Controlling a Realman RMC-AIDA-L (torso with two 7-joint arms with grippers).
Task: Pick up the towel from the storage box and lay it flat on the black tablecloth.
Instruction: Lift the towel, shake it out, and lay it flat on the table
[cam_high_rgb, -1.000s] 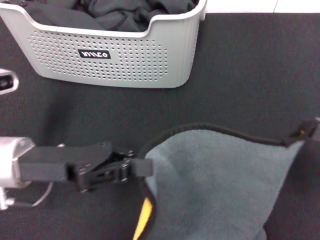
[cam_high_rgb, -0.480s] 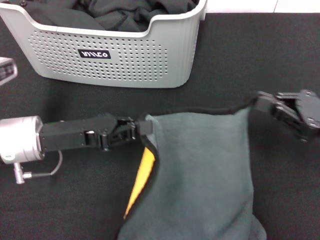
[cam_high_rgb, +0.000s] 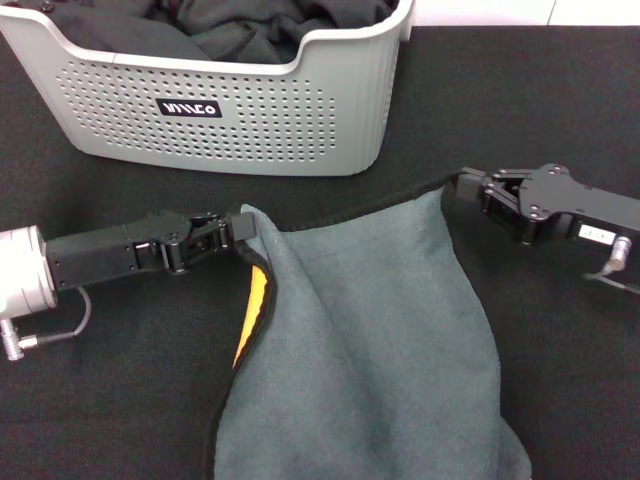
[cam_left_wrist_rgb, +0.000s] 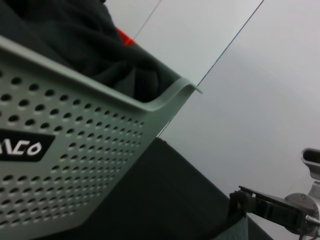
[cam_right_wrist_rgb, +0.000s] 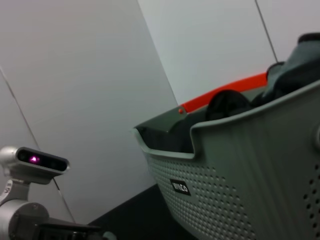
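The towel's orange-yellow side (cam_high_rgb: 252, 312) is curling out below my left gripper, so my left gripper should first pull the towel's corner (cam_high_rgb: 256, 214) away from my right gripper and then lower the towel.
The grey-teal towel (cam_high_rgb: 370, 330) with a black border hangs stretched between my two grippers over the black tablecloth (cam_high_rgb: 520, 100); its orange-yellow face shows at a fold on the left. My left gripper (cam_high_rgb: 240, 226) is shut on the towel's left corner. My right gripper (cam_high_rgb: 462, 187) is shut on its right corner; that corner and gripper also show in the left wrist view (cam_left_wrist_rgb: 239, 206). The light grey storage box (cam_high_rgb: 230, 110) stands just behind the towel, and shows in the left wrist view (cam_left_wrist_rgb: 75, 165) and right wrist view (cam_right_wrist_rgb: 240, 165).
Black cloth and a grey-teal piece with a black edge fill the storage box. A white surface (cam_high_rgb: 480, 10) lies beyond the cloth's far edge. A metal part (cam_high_rgb: 12, 140) sits at the left edge.
Both grippers moved towards the box with the towel. The right gripper came further into view, and the towel's top edge now runs close to the box's front.
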